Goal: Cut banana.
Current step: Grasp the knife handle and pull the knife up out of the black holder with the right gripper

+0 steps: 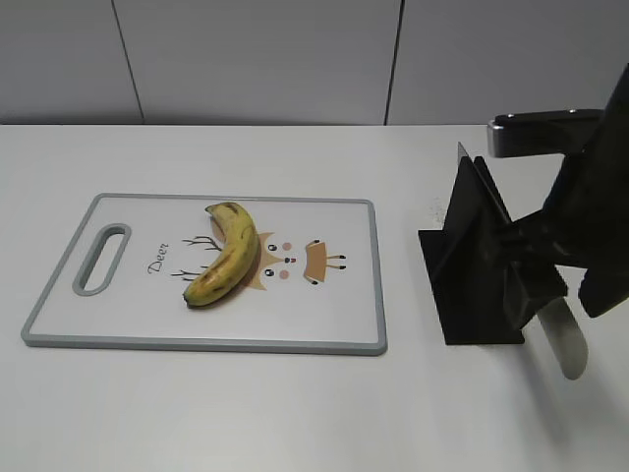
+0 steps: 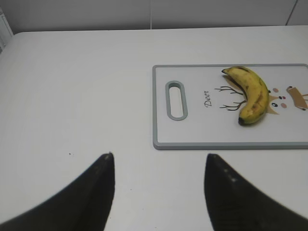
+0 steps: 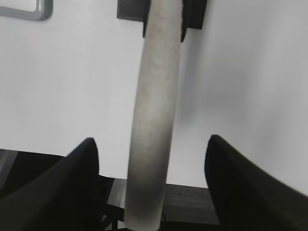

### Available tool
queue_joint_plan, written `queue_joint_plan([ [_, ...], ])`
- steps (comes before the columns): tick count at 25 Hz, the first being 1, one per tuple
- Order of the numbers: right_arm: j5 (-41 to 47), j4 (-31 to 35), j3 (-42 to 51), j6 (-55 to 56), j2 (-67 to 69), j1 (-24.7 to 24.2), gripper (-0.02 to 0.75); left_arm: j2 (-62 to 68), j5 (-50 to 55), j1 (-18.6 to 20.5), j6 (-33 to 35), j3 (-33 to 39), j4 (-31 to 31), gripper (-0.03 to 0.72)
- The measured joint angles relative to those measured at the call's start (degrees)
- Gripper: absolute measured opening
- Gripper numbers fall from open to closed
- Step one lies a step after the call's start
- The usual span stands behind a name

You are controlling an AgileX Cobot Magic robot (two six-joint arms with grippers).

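The knife [image 1: 566, 339] will come loose as I lift and the black stand will stay put, because the blade tip [image 1: 462, 151] sticks up above the stand's open gap.
A yellow banana [image 1: 228, 256] with brown marks lies on a white cutting board with a grey rim [image 1: 324, 317]; both show in the left wrist view, the banana [image 2: 252, 94] on the board [image 2: 192, 130]. A knife with a pale grey handle [image 1: 563, 344] sits in a black stand [image 1: 472, 295]. My right gripper [image 1: 541, 290] is at that handle. In the right wrist view its jaws [image 3: 151, 139] stand wide open on either side of the handle [image 3: 156, 96] without touching it. My left gripper [image 2: 160, 155] is open and empty over bare table, left of the board.
The white table runs back to a grey panelled wall. The stand's black base [image 3: 130, 7] and a corner of the board [image 3: 33, 12] show at the top of the right wrist view. The board has a slot handle [image 2: 176, 99] at its left end.
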Motion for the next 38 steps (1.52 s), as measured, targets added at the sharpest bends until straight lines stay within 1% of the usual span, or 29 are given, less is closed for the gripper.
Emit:
queue_joint_plan([
  [6,-0.7,0.1,0.0,0.8,3.2,0.0,0.484,0.0,0.0,0.0,0.0,0.0,0.0,0.570],
  [14,-0.8,0.4,0.0,2.0,6.2,0.0,0.375,0.0,0.0,0.0,0.0,0.0,0.0,0.570],
  [19,-0.7,2.6,0.0,2.1,6.8,0.0,0.286,0.0,0.0,0.0,0.0,0.0,0.0,0.570],
  [24,0.7,2.3,0.0,2.7,6.8,0.0,0.163,0.0,0.0,0.0,0.0,0.0,0.0,0.570],
  [33,0.8,2.2,0.0,3.1,6.5,0.0,0.162,0.0,0.0,0.0,0.0,0.0,0.0,0.570],
  [38,0.5,2.7,0.0,3.6,3.4,0.0,0.162,0.0,0.0,0.0,0.0,0.0,0.0,0.570],
])
